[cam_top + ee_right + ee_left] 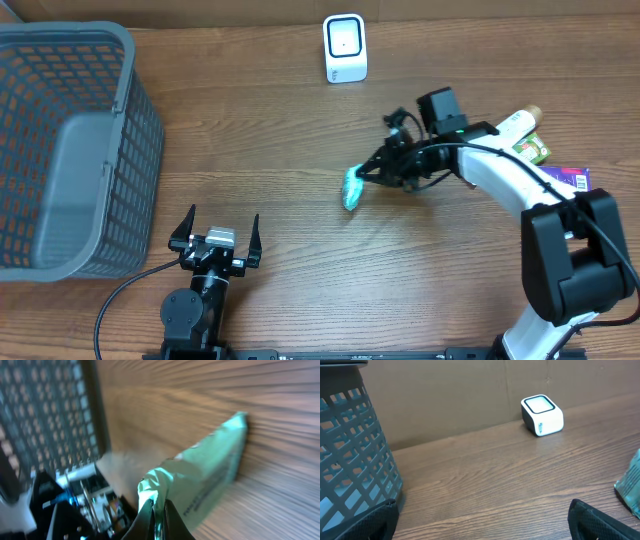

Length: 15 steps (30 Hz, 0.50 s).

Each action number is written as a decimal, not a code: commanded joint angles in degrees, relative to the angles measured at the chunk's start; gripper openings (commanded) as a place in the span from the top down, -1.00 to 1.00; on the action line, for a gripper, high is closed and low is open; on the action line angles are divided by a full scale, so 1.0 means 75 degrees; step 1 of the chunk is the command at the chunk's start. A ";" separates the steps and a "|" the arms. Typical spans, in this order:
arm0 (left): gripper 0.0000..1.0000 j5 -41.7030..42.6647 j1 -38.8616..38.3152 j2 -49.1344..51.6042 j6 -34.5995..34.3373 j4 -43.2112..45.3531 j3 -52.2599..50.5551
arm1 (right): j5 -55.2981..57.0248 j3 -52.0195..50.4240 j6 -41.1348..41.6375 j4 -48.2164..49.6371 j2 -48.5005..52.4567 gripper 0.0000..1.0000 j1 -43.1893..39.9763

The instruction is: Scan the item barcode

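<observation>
The pouch is hanging edge-on from its crumpled end [358, 174] in my right gripper, so I should put the pouch flat [351, 192] and grip it by an edge before I scan.
A teal-green pouch [351, 187] hangs over the middle of the wooden table, pinched at one crumpled end by my right gripper [371, 172], which is shut on it. The right wrist view shows the pouch [210, 470] reaching away from the closed fingers [172, 520], blurred. The white barcode scanner [345, 47] stands at the table's far edge, well beyond the pouch; it also shows in the left wrist view as a white box [542, 415]. My left gripper [216, 236] rests near the front edge, open with nothing between its fingers [600, 522].
A large grey plastic basket [70, 150] fills the left side of the table [270, 130]. Other grocery items lie at the right edge: a white bottle [512, 125], a green packet [532, 150] and a purple box [570, 178].
</observation>
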 commanded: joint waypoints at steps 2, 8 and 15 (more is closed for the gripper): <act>-0.99 -0.0003 0.0044 -0.0035 -0.0023 -0.0012 -0.0032 | 0.1037 -0.0017 0.0251 -0.0160 -0.0079 0.93 -0.0624; -0.99 -0.0003 0.0044 -0.0035 -0.0023 -0.0012 -0.0032 | 0.3121 -0.0015 -0.0163 -0.0699 -0.0079 0.52 -0.0883; -0.99 -0.0003 0.0044 -0.0035 -0.0026 -0.0012 -0.0029 | 0.3742 0.1043 -0.0822 -0.1920 -0.0082 -0.16 -0.0877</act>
